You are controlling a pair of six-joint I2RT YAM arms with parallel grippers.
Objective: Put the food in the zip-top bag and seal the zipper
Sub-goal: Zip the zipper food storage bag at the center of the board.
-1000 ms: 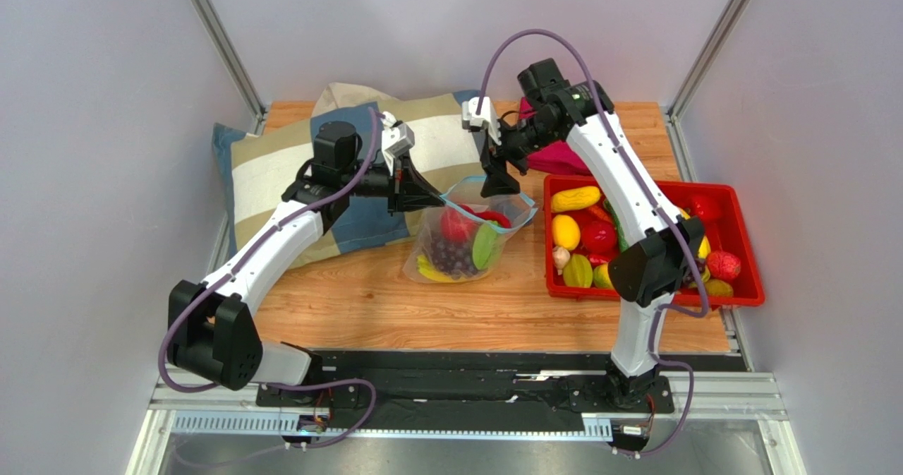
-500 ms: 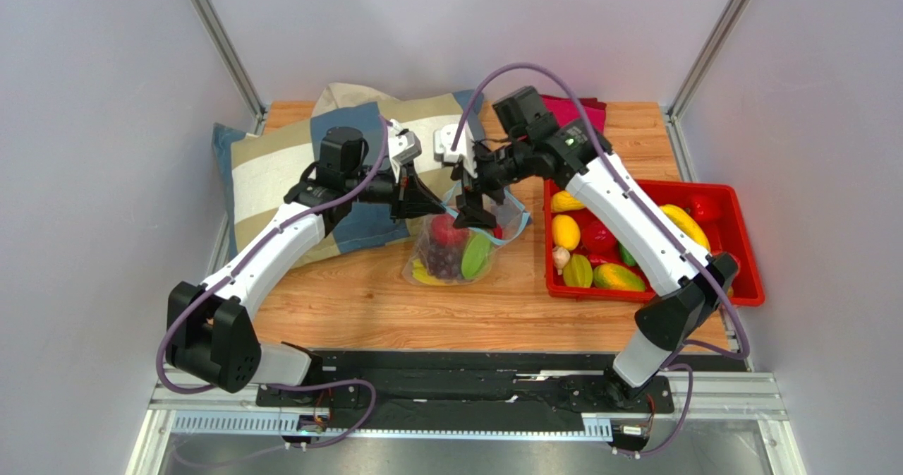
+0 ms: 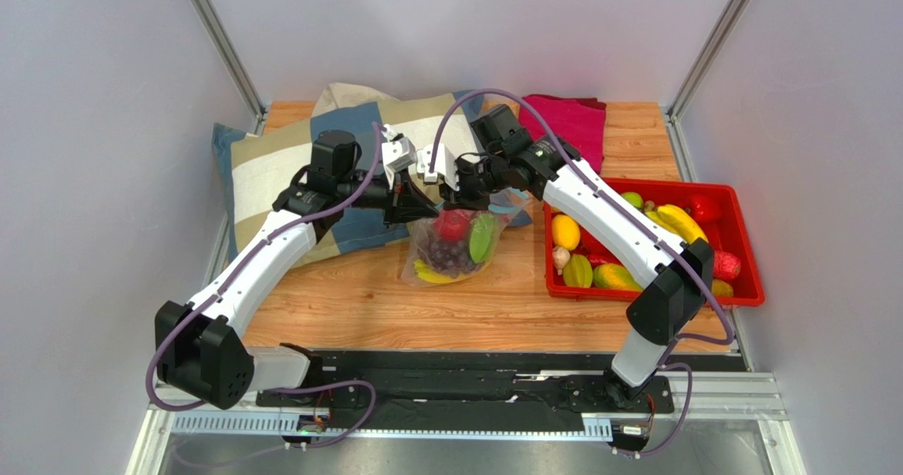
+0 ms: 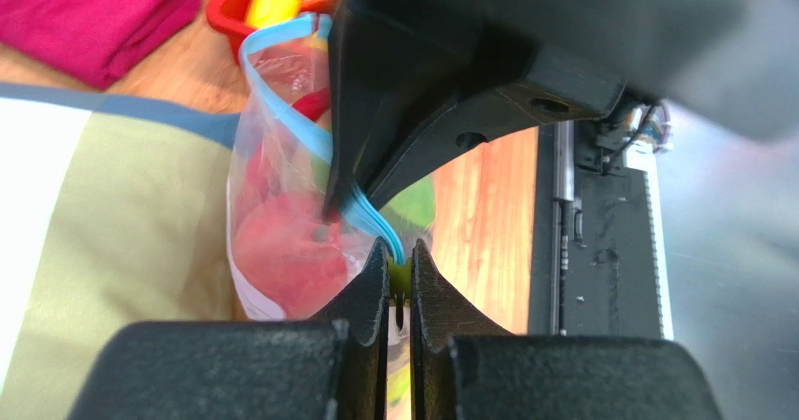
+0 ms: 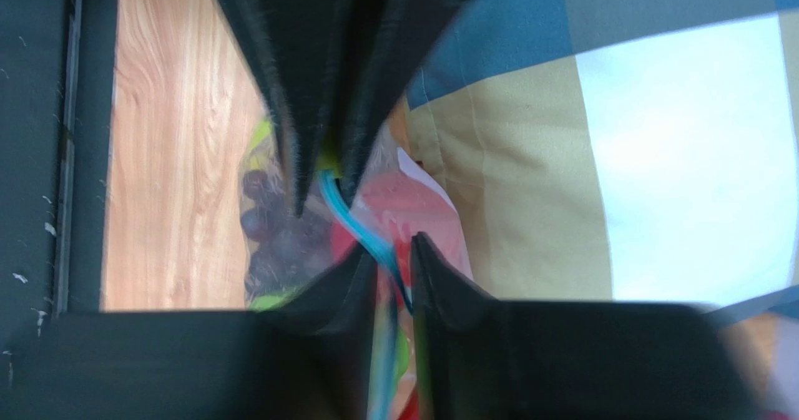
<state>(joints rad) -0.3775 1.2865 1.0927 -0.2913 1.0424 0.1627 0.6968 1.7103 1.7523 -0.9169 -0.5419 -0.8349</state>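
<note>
I should move my left gripper from the yellow slider (image 4: 400, 277) it is pinching to the teal zipper's end behind the slider, so that the slider is left to my right gripper.
The zip-top bag (image 3: 450, 247) hangs upright over the wooden table with food inside: a red apple (image 3: 454, 224), a green mango (image 3: 483, 238), purple grapes (image 3: 449, 256) and a yellow banana (image 3: 428, 274). Both grippers meet at its mouth. My left gripper (image 3: 411, 198) (image 4: 399, 253) is shut on the teal zipper (image 4: 370, 223), at the bag's left end. Just beside it, my right gripper (image 3: 453, 200) (image 5: 389, 251) is shut on the same zipper (image 5: 352, 216). The far end of the mouth (image 4: 281, 41) still gapes.
A red tray (image 3: 744, 297) at the right holds more toy fruit, among them a yellow mango (image 3: 566, 232). A striped pillow (image 3: 265, 173) lies behind the left arm, and a magenta cloth (image 3: 572, 120) at the back.
My right arm swung left along the bag's mouth and its jaws closed on the zipper beside the left gripper. The bag's mouth is pinched narrower.
</note>
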